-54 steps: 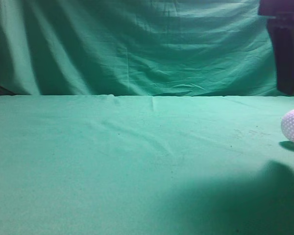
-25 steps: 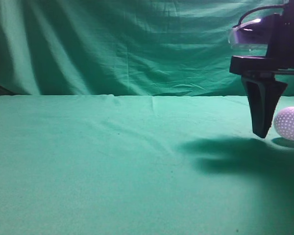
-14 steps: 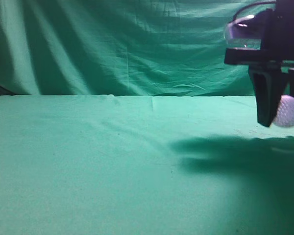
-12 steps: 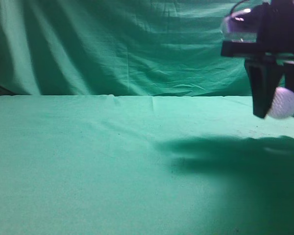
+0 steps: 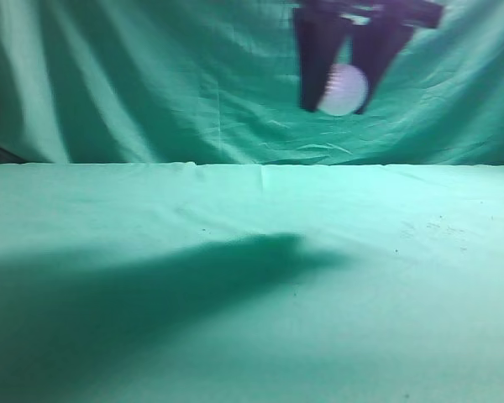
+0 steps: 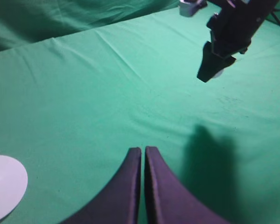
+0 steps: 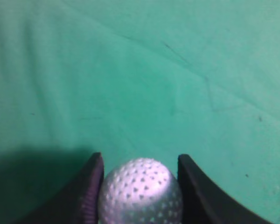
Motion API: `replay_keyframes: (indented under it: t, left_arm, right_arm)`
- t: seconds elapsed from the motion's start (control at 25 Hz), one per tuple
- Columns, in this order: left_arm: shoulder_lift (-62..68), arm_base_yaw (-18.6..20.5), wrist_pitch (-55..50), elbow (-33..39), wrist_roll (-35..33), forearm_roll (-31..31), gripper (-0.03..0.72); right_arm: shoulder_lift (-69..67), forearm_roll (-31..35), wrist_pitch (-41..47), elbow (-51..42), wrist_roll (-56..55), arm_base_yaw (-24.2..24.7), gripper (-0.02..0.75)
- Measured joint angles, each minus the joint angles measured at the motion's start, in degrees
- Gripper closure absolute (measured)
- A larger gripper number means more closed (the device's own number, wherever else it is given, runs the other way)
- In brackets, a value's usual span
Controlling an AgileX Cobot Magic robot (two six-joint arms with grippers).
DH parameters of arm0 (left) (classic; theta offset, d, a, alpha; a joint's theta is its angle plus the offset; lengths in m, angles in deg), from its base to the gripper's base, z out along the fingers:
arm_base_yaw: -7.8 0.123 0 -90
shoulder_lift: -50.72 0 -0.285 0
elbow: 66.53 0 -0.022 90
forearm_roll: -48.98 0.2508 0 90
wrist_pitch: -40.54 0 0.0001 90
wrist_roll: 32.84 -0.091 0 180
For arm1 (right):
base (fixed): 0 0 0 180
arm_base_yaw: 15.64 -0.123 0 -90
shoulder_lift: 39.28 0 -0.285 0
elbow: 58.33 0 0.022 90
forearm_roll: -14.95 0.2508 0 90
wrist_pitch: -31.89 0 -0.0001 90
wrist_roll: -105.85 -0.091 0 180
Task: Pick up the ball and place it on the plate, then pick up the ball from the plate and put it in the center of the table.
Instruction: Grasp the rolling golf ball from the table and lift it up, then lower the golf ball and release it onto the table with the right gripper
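Note:
The white ball (image 5: pixel 344 90) is between both fingers and the table's center (image 5: pixel 227 206) is clear. My right gripper should keep bringing the ball down there until it sits on the cloth.
My right gripper (image 5: pixel 338 91) is shut on the white dimpled ball (image 5: pixel 343 89) and holds it high above the green table (image 5: pixel 235 277), right of middle in the exterior view. In the right wrist view the ball (image 7: pixel 141 192) sits between the two black fingers (image 7: pixel 140 182). The left wrist view shows that arm (image 6: pixel 224 42) at the far right, with a sliver of the ball (image 6: pixel 218 73) at its tip. My left gripper (image 6: pixel 143 150) is shut and empty, above the cloth. A white plate (image 6: pixel 4 186) lies at the left edge of the left wrist view.
A draped green backdrop curtain (image 5: pixel 151 75) hangs behind the table's far edge. The arm casts a wide shadow (image 5: pixel 151 294) over the left and middle of the cloth. The cloth has a few wrinkles and dark specks.
My right gripper closed on the ball at the right edge, lifted it off the cloth, and carried it up and to the left. The shadow swept left across the table.

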Motion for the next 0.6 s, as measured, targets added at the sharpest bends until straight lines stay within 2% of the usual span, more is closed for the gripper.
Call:
replay_keyframes:
  t: [0.24,0.6]
  left_arm:
    - [-3.09,0.0,5.67,6.07,0.44,0.0,0.688]
    - [-3.37,0.0,7.3,8.78,0.44,0.0,0.688]
  right_arm:
    - [-11.24,-1.13,3.31,14.26,0.27,-4.67,0.416]
    - [-25.85,-1.54,5.05,28.89,0.27,-6.76,0.416]
